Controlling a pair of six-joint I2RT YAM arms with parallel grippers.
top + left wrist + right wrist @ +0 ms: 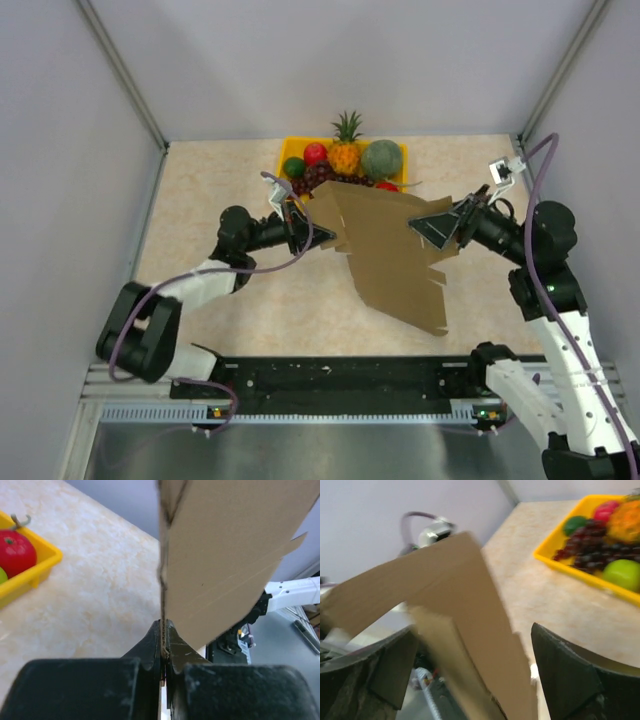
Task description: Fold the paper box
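Notches (438,276) mark the paper box's edge at its crease, so I expect the paper box to bend there, with its lower panel (398,293) lying flat, when I hold up the upper panel.
The paper box (390,255) is a brown cardboard blank with tabs and slits, held up off the table and tilted between the two arms. My left gripper (305,228) is shut on its left edge; in the left wrist view (164,632) the sheet's edge (220,555) stands pinched between the two black fingers. My right gripper (440,228) is open at the sheet's right side. In the right wrist view (475,675) a folded part of the cardboard (455,620) lies between the spread fingers, not clamped.
A yellow tray (400,150) of toy fruit, with a pineapple (346,145), grapes and apples, stands at the back middle, just behind the box. It also shows in the right wrist view (555,562). Grey walls close in the beige table (220,170) on three sides.
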